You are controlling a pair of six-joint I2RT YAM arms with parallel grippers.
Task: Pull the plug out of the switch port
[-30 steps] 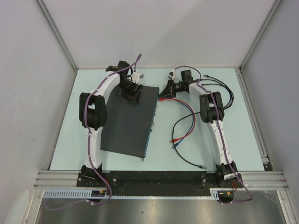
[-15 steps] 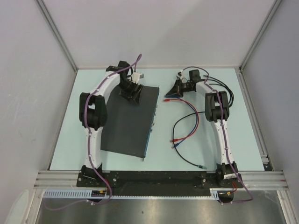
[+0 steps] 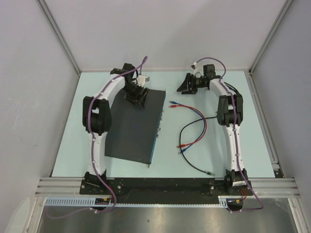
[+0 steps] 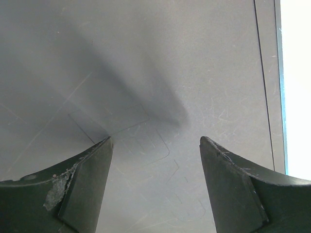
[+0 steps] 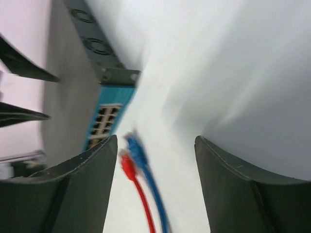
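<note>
The red plug (image 3: 173, 106) is lying clear of the switch's socket side, so my right gripper should carry on going toward the red cable's curve (image 3: 200, 113) until its fingers close around that curve.
The switch (image 3: 131, 131) lies flat on the left half of the table, its blue-grey socket face (image 5: 108, 116) turned to the right. A red plug (image 3: 170, 105) and a blue plug (image 3: 171, 102) lie side by side on the table just right of that face, outside the sockets. In the right wrist view the red plug (image 5: 127, 166) and blue plug (image 5: 136, 148) show blurred between my fingers, touching neither. My right gripper (image 3: 183, 87) is open behind them, holding nothing. My left gripper (image 3: 136, 98) is open over the switch's black top (image 4: 170, 73).
Red and blue cables (image 3: 201, 121) loop across the table's right half, with their other ends (image 3: 180, 148) near the middle. A black cable (image 3: 194, 167) runs to a green-tipped end (image 3: 209, 173) near the front rail. Grey walls enclose the table on three sides.
My right gripper has opened and let go, pulling back and to the right from the switch's socket face. The red and blue plugs now lie loose on the table. The left arm has not moved.
</note>
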